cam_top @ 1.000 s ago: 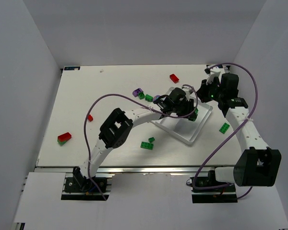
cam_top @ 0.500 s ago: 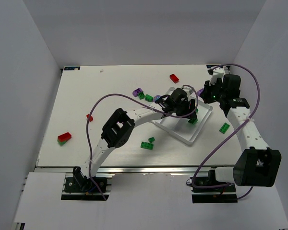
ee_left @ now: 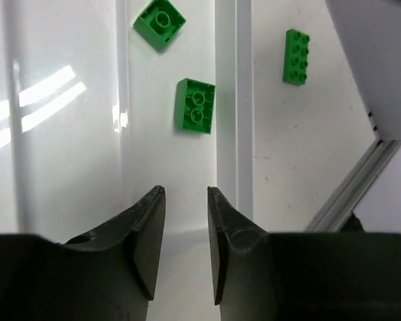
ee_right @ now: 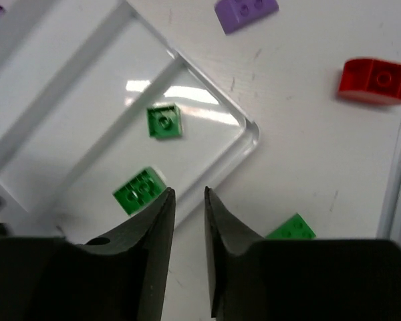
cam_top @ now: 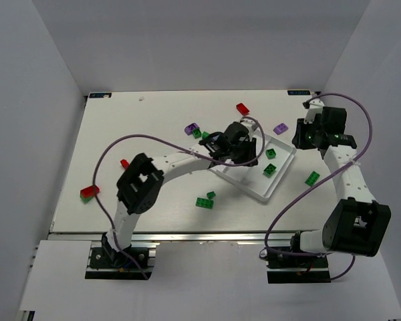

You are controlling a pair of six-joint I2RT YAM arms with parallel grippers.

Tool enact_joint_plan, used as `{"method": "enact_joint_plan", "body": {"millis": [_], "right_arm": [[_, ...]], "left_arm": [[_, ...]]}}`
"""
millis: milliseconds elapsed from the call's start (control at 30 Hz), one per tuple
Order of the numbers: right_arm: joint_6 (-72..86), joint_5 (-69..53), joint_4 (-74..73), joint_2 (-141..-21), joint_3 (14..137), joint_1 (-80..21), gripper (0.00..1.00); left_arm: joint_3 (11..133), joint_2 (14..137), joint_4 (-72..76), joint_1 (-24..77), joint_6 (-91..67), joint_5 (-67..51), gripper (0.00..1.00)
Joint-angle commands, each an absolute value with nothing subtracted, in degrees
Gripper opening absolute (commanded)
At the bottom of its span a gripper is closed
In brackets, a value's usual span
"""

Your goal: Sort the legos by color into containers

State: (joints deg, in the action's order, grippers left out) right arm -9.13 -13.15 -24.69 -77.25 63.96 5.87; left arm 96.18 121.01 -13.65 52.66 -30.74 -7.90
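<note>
The loose green lego [cam_top: 312,178] is on the other side of the tray from my left arm, so next my right gripper picks it up and brings it to the tray's green legos [cam_top: 270,170].
The white tray [cam_top: 250,182] sits mid-table, angled. Two green legos [cam_top: 271,154] [cam_top: 269,169] lie in its right-hand compartment. My left gripper [cam_top: 247,152] hovers low over the tray, jaws drawn close with nothing between them. In its wrist view [ee_left: 186,190] both green bricks [ee_left: 196,105] [ee_left: 160,22] lie ahead. My right gripper [cam_top: 302,136] hangs beyond the tray's far right corner, slightly open and empty. Its wrist view [ee_right: 189,190] shows the tray corner [ee_right: 250,130] and a purple lego [ee_right: 246,11] on the table.
Loose bricks lie around the tray. A red one [cam_top: 242,108] is behind it, a green one [cam_top: 312,178] to its right, and two green [cam_top: 203,202] in front. Purple and green ones [cam_top: 192,128] are to the left, red ones [cam_top: 89,191] far left. White walls enclose the table.
The right gripper opened and drew back to the right, leaving a purple brick on the table beside the tray. The left gripper opened, then shut, and pulled back left; two green bricks now show in the tray.
</note>
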Motion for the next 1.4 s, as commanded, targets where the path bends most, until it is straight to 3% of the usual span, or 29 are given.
{"method": "enact_joint_plan", "body": {"millis": [0,33,67,167,200,233,400,533,933,1367], "right_arm": [[-13.79,-8.98,-33.82,-78.75,65.30,7.20,0.31],[-13.71,-7.05,-36.27,-79.53,65.13,8.34,0.40],[-13.01,-5.90,-37.26,-79.98,65.04,8.96,0.42],[-10.30,-4.57,-40.94,-81.12,65.04,11.94,0.51],[-9.67,-5.09,-41.65,-81.12,64.43,12.56,0.59],[-9.23,-5.88,-41.92,-80.60,63.90,12.92,0.89],[-1.96,-3.53,-40.26,-80.51,60.03,12.92,0.89],[5.86,5.51,-40.61,-85.32,60.29,12.92,0.90],[15.64,18.54,-31.48,-91.49,55.29,13.01,0.84],[20.04,10.19,-33.75,-96.77,58.18,13.54,0.83]], "left_arm": [[91.25,108.21,-13.97,52.47,-29.09,-2.39,0.44],[88.27,106.37,-14.67,52.38,-29.35,0.06,0.54],[86.76,104.61,-14.94,52.38,-29.44,1.91,0.58],[81.59,97.75,-15.82,52.21,-29.97,6.22,0.66],[80.61,94.95,-16.08,52.12,-30.23,7.20,0.66],[79.73,93.53,-16.52,51.95,-30.41,8.08,0.67],[72.97,86.41,-16.26,51.15,-32.17,13.09,0.69],[68.74,81.75,-15.56,50.71,-34.01,14.50,0.69],[63.55,79.19,-16.08,50.71,-38.32,15.12,0.69],[64.60,80.77,-16.87,50.80,-39.90,13.62,0.68]]}}
